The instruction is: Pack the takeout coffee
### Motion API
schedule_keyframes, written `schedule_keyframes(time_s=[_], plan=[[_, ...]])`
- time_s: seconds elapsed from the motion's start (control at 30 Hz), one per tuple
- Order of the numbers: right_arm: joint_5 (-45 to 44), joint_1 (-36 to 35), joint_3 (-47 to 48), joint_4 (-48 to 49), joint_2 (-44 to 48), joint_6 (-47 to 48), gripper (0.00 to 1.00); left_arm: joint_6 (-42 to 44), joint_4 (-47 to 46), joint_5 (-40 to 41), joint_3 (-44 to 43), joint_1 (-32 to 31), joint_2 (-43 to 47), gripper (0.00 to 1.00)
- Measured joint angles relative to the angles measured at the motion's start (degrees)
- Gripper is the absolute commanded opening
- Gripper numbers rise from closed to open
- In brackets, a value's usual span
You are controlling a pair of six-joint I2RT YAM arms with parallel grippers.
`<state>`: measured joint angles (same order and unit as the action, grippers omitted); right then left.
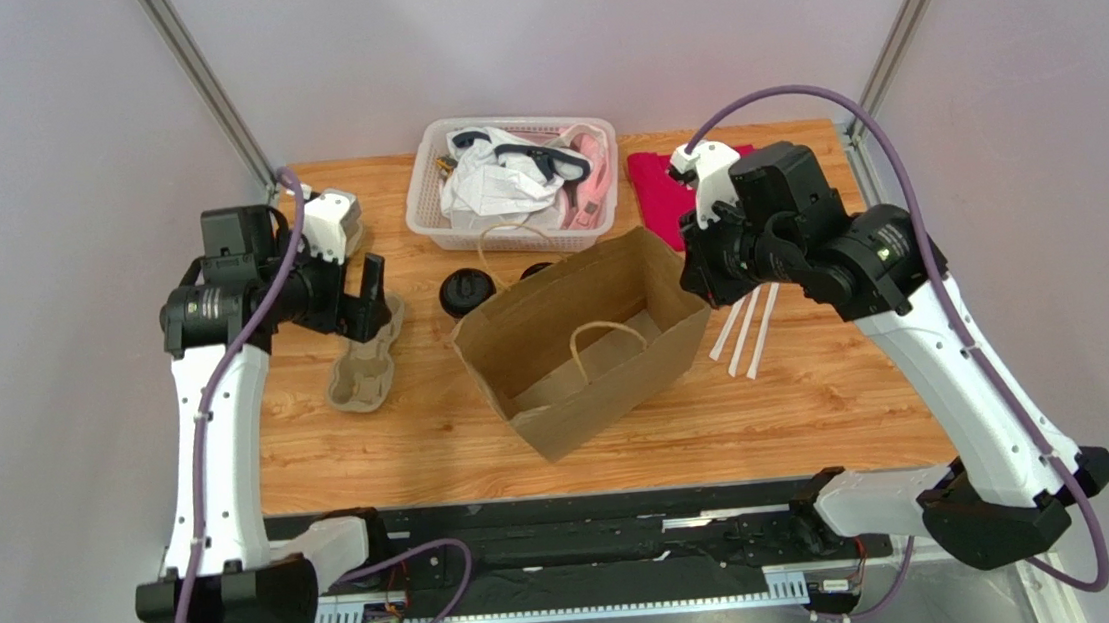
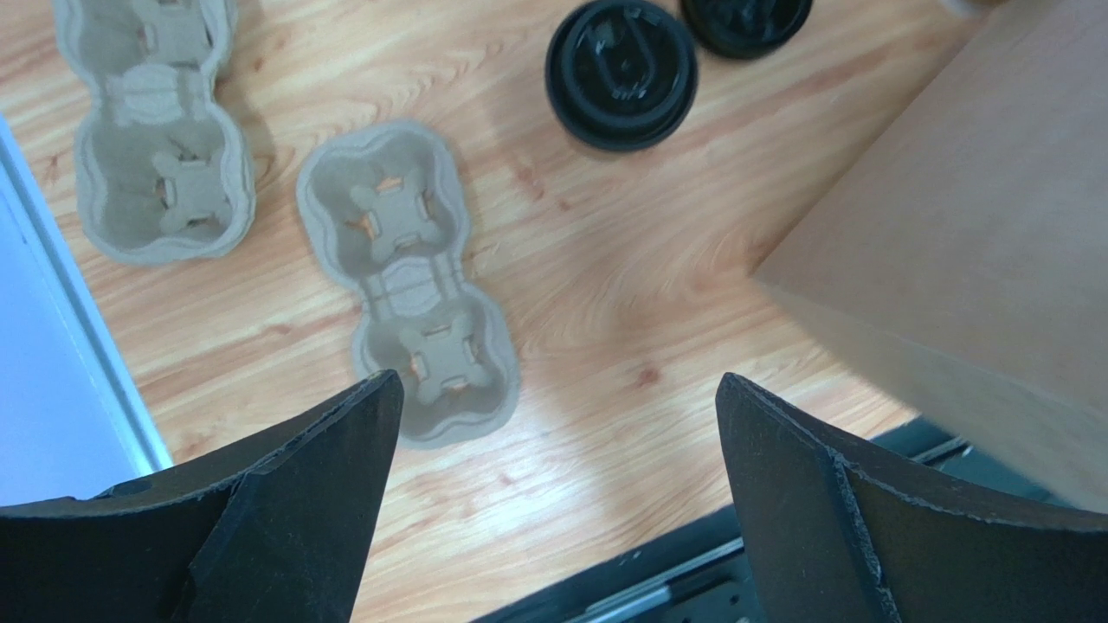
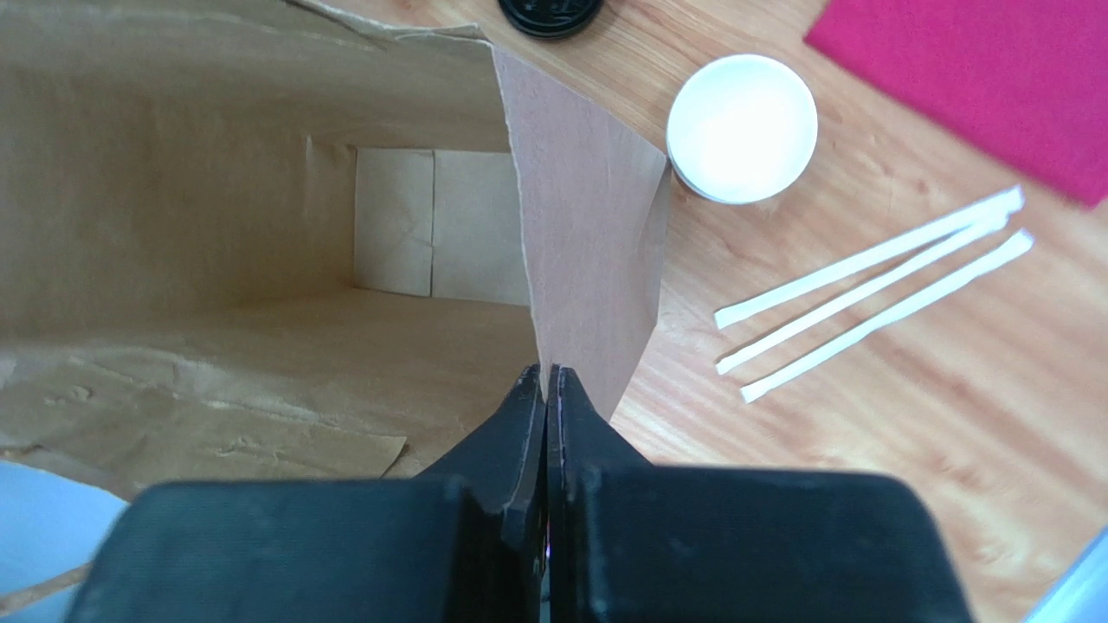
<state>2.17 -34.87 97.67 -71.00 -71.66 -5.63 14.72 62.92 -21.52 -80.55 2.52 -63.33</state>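
Observation:
My left gripper should pick up the pulp tray nearest the bag by its far end (image 2: 390,158) and lower it into the bag while my right gripper holds the bag's rim (image 1: 667,252).
An open paper cup (image 3: 743,127), white inside with a rolled white rim and no lid on it, stands on the table just right of the large brown paper bag (image 1: 579,347). It shows only in the right wrist view. Two round black lids (image 2: 622,72) (image 2: 745,20) lie left of the bag; I cannot tell whether a cup sits under either. My right gripper (image 3: 546,379) is shut on the bag's right rim edge (image 3: 579,234), and the bag's mouth is open. My left gripper (image 2: 559,390) is open and empty above bare table, near a pulp cup tray (image 2: 407,279).
A second pulp tray (image 2: 163,130) lies farther left. A white basket (image 1: 512,180) of cloths stands at the back, with a red cloth (image 1: 660,182) to its right. Three white sticks (image 3: 871,292) lie right of the bag. The bag (image 2: 962,260) stands close to my left gripper's right.

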Motion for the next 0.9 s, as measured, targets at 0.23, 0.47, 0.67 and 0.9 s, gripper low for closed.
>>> schedule_keyframes(time_s=[0.23,0.47,0.67,0.9], plan=[[8.0,0.0,0.9,-1.5,1.6,16.0,0.0,15.2,7.3,-1.6,-5.6,5.7,-11.9,0.96],[16.3,0.2,7.3,-4.4,-1.5,25.6,0.0,34.0,3.8,-5.3,-5.0,9.9,-18.7,0.95],[19.5,0.2,11.2,-6.4,-5.2,28.9,0.0,49.8,1.2,-11.9,-7.0,10.1,-28.9,0.88],[21.6,0.3,19.6,-7.5,-9.8,32.9,0.0,65.0,1.6,-14.3,-12.7,10.3,-42.6,0.8]])
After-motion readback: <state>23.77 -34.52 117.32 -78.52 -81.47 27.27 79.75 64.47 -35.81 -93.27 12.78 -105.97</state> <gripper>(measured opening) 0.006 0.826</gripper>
